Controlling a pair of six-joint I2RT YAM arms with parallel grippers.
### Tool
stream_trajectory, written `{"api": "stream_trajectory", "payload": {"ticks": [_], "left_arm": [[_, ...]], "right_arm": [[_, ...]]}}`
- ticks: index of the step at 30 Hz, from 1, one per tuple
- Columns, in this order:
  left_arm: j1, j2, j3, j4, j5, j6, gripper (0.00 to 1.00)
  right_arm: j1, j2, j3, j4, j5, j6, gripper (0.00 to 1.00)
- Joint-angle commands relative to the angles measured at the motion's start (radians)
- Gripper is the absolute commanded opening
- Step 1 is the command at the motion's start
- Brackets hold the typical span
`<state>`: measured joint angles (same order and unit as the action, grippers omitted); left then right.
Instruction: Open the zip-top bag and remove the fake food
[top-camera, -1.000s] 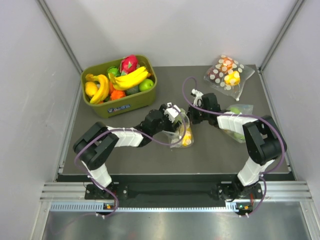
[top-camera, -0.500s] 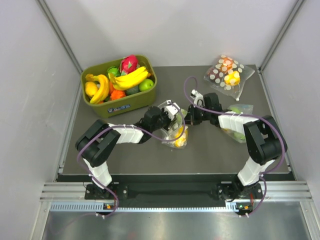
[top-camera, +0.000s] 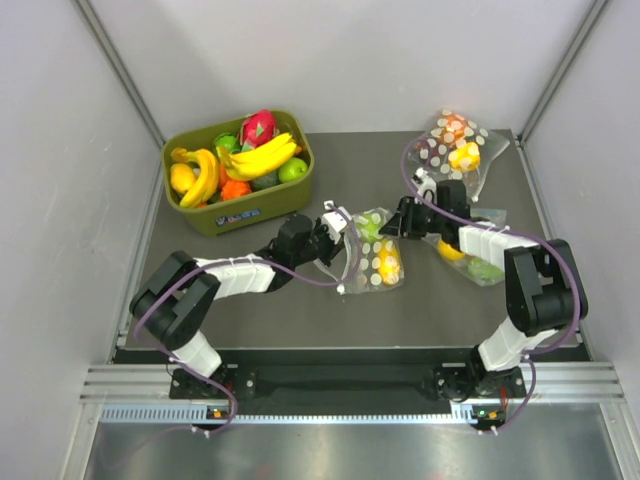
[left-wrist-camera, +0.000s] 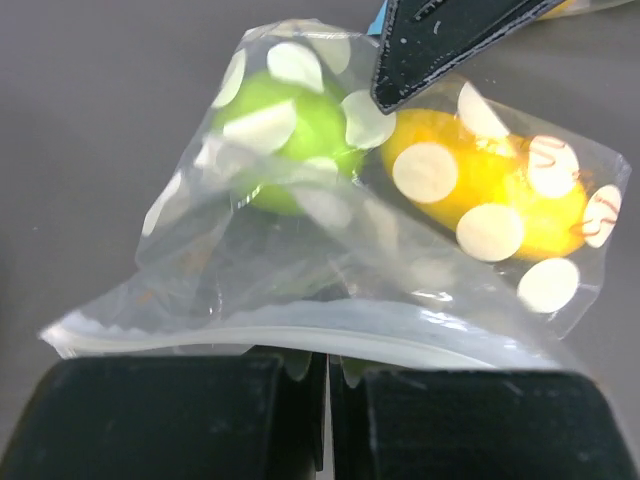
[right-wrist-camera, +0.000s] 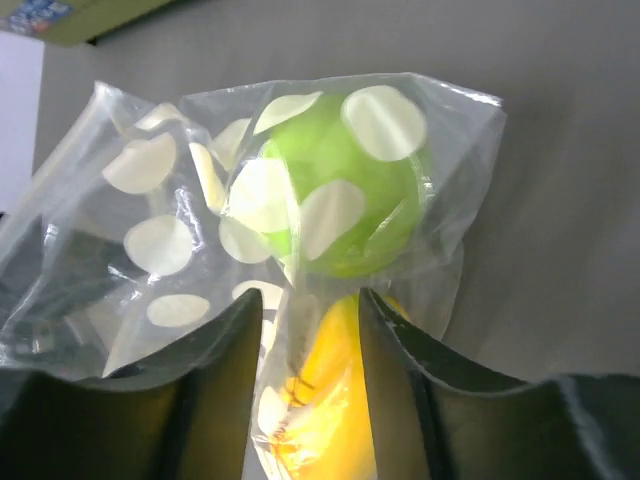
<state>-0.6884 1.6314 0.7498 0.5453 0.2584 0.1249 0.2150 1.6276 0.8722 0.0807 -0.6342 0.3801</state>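
Note:
Next, I open my left gripper and reach inside with it while my right gripper holds the bag, because my left gripper is closed at the bag's zip strip (left-wrist-camera: 330, 339), short of the apple (left-wrist-camera: 285, 140).
The zip-top bag (top-camera: 375, 258), clear with white dots, lies on the dark mat between my two arms. Inside it are fake food pieces: a green apple (left-wrist-camera: 290, 140) and a yellow fruit (left-wrist-camera: 490, 190). My left gripper (left-wrist-camera: 328, 400) is shut with its tips under the bag's white zip strip (left-wrist-camera: 300, 335), inside the mouth at the bag's left edge, also seen from above (top-camera: 338, 234). My right gripper (right-wrist-camera: 310, 340) is open, one finger on each side of a fold of the bag, with the yellow fruit (right-wrist-camera: 335, 400) showing between them and the apple (right-wrist-camera: 345, 200) just beyond.
An olive bin (top-camera: 200, 215) of toy fruit stands at the back left. Another dotted bag (top-camera: 455, 145) with orange and yellow pieces lies at the back right. A plain clear bag (top-camera: 485, 268) lies under my right forearm.
My left gripper closed inside the bag's mouth. My right gripper let go and drew back to the right. The bag dropped from hanging between the grippers and now lies flatter, further right.

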Motion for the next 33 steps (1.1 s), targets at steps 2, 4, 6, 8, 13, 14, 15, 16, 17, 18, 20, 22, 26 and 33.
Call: {"api": "stream_trajectory", "payload": {"ticks": [2,4,6,8,13,14,15,16,17,18,20,22,26,33], "left_arm": [[0.004,0.01,0.0,0.04,0.045,-0.031,0.0],[0.004,0.03,0.0,0.065,0.048,-0.048,0.0],[0.004,0.042,0.005,0.087,0.047,-0.057,0.0],[0.004,0.059,0.01,0.105,0.047,-0.062,0.0],[0.004,0.094,0.028,0.125,0.051,-0.074,0.01],[0.004,0.099,0.029,0.133,0.05,-0.077,0.02],[0.004,0.105,0.029,0.149,0.047,-0.082,0.03],[0.004,0.108,0.028,0.156,0.045,-0.083,0.08],[0.004,0.11,0.028,0.165,0.045,-0.087,0.12],[0.004,0.113,0.028,0.169,0.044,-0.091,0.19],[0.004,0.114,0.026,0.185,0.042,-0.094,0.38],[0.004,0.114,0.028,0.194,0.039,-0.096,0.48],[0.004,0.117,0.033,0.2,0.042,-0.097,0.64],[0.004,0.14,0.042,0.225,0.051,-0.102,0.72]], "right_arm": [[-0.002,-0.06,0.024,0.034,-0.004,-0.012,0.62],[-0.003,-0.067,0.039,0.031,0.01,-0.01,0.66],[-0.003,-0.063,0.063,0.03,0.024,-0.009,0.73],[-0.002,-0.039,0.08,0.04,0.037,-0.001,0.76],[-0.003,0.027,0.148,0.077,0.08,0.017,0.79],[-0.006,0.058,0.172,0.079,0.083,0.017,0.8],[-0.005,0.075,0.182,0.083,0.084,0.022,0.8],[-0.006,0.104,0.189,0.094,0.085,0.032,0.8],[-0.003,0.119,0.2,0.102,0.084,0.036,0.8],[-0.003,0.133,0.208,0.1,0.08,0.037,0.8],[0.003,0.169,0.217,0.087,0.085,0.037,0.79],[0.011,0.181,0.211,0.08,0.088,0.028,0.76],[0.05,0.184,0.185,0.028,0.137,-0.003,0.65],[0.07,0.212,0.168,-0.032,0.201,-0.029,0.01]]}}
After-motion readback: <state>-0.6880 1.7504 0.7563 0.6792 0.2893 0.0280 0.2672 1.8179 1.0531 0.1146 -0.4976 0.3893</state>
